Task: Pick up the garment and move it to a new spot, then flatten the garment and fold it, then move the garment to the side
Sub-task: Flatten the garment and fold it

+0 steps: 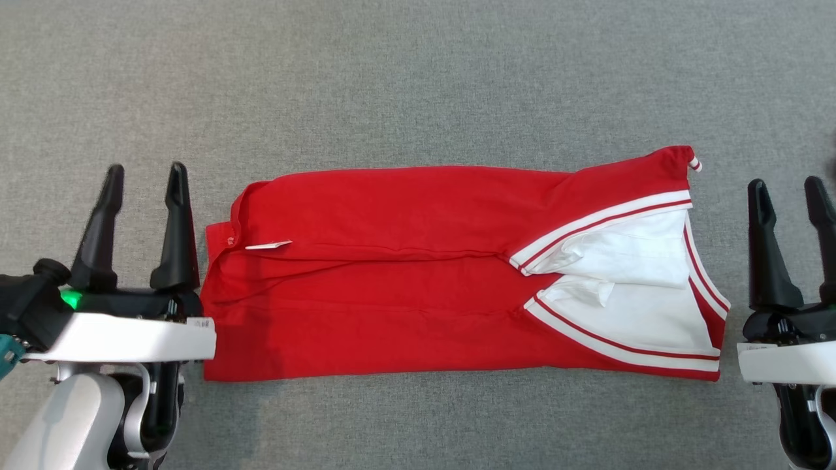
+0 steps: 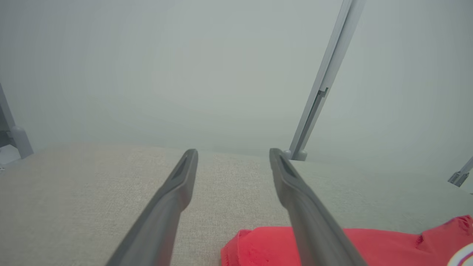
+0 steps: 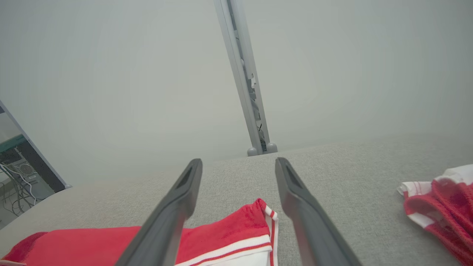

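Observation:
I should expect hidden lettering underneath when I fold the garment's striped edge (image 1: 703, 270) over, as the garment's plain red panels (image 1: 407, 210) face up with the sides folded in.
The garment (image 1: 405, 281) is a red shirt with white, red-striped trim, lying flat on the grey cloth table (image 1: 418, 78) as a long band folded lengthwise. Its hem end points left and its white-lined end points right. My left gripper (image 1: 146, 168) stands open just off the hem end, with nothing between its fingers. My right gripper (image 1: 784, 183) stands open just beyond the garment's right end, also with nothing in it. In the left wrist view the left gripper (image 2: 233, 151) hangs over bare table beside the garment's red edge (image 2: 258, 247). In the right wrist view the right gripper (image 3: 238, 160) sits above the garment's striped corner (image 3: 232, 225).
A second red and white cloth (image 3: 439, 199) lies bunched on the table to the right in the right wrist view. Grey frame posts (image 2: 317, 99) (image 3: 244, 74) stand at the table's far edge. Cabled equipment (image 3: 18, 173) sits beyond the table's left end.

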`<state>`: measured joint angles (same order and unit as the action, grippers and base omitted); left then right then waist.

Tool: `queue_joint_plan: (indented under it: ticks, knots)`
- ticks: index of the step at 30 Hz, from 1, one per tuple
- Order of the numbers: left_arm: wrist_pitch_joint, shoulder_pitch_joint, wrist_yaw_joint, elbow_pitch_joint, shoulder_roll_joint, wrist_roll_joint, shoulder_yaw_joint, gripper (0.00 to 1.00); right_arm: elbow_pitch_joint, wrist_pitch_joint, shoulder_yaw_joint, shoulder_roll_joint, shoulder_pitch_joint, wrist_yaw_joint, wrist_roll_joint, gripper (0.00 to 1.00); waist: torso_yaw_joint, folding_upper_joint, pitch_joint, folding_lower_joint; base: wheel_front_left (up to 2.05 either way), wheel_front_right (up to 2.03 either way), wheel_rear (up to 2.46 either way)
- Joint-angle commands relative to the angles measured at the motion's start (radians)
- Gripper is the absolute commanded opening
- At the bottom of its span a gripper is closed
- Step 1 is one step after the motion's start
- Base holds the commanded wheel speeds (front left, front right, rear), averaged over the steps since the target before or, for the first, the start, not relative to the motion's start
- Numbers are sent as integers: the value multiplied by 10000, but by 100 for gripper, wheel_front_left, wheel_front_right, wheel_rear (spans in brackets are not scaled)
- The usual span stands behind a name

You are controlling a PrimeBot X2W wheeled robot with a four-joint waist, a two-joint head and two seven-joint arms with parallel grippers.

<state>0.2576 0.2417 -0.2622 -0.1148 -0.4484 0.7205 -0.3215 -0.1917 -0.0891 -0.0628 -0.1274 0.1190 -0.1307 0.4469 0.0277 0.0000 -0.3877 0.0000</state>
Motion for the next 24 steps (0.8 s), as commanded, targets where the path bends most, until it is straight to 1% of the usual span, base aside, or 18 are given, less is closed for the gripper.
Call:
queue_joint_plan:
  ticks: [1,5,6,11,14,24]
  knots:
    - [60,223,-8,-273,209,-584,311,100,126,-281,-60,-49,201,0,-428,100,38,0,148,0,0,0,0]
    - [60,-87,266,-362,637,-1726,827,100,586,-656,-43,-210,332,0,-1144,100,94,0,369,0,0,0,0]
    - [60,-87,266,-362,637,-1726,827,100,586,-656,-43,-210,332,0,-1144,100,94,0,369,0,0,0,0]
    - [64,-386,669,117,843,-2783,1040,100,1243,-819,18,-287,332,0,-1582,100,172,0,557,0,0,0,0]
    - [63,-534,873,405,958,-3105,1042,100,1500,-902,44,-255,315,0,-1673,100,214,0,628,0,0,0,0]
    - [66,-513,1239,759,1257,-3519,1240,100,1798,-828,9,-254,441,0,-1681,100,282,0,609,0,0,0,0]
